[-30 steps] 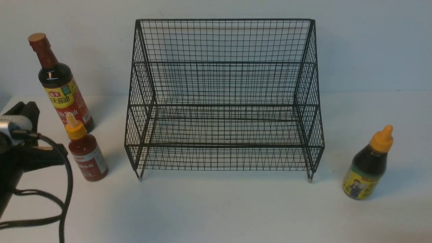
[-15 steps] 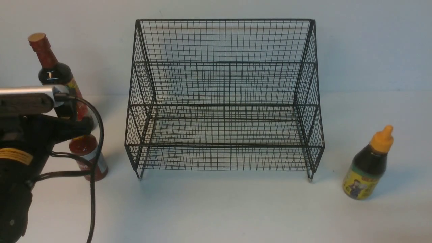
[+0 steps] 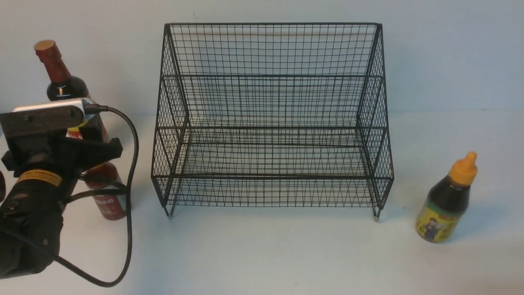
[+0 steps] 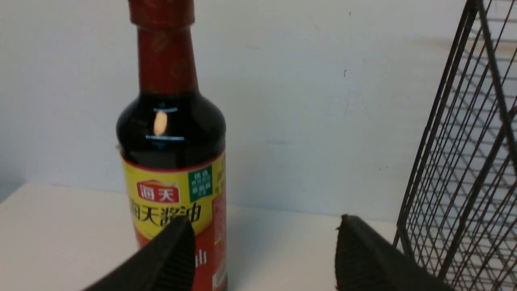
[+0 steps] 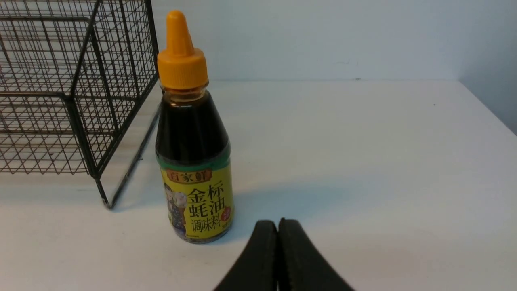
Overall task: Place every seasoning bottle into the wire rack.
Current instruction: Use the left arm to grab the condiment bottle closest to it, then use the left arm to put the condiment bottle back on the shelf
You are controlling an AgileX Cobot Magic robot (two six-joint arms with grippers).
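The small red bottle (image 3: 109, 199) will go down partly behind the mesh and stand upright when the robot lowers it, since mesh (image 3: 272, 191) hangs below the rack's front rail.
The black wire rack (image 3: 270, 114) stands mid-table with both tiers bare. At the far left is the tall dark seasoning bottle (image 3: 61, 82) with a brown cap. The small red bottle (image 3: 107, 198) stands in front of it, its nozzle hidden behind my left arm (image 3: 45, 164). In the left wrist view my left gripper (image 4: 262, 226) is open and holds nothing. The tall bottle (image 4: 171, 161) lies ahead, behind one finger (image 4: 169, 258). The rack's side (image 4: 464, 161) is beside the other finger. The small dark orange-nozzled bottle (image 3: 448, 200) stands right of the rack. My right gripper (image 5: 278, 224) is shut just short of that bottle (image 5: 194, 161).
A pale wall runs close behind the rack and the tall bottle. The left arm's black cable (image 3: 129, 172) loops between the red bottle and the rack's left side. The rack's corner foot (image 5: 106, 202) stands near the orange-nozzled bottle. The table's right edge (image 5: 492, 117) shows in the right wrist view.
My left arm has risen and moved forward to the two left bottles, now covering the red bottle's nozzle, and its jaws have opened. The bottles, the rack and the right gripper have not moved.
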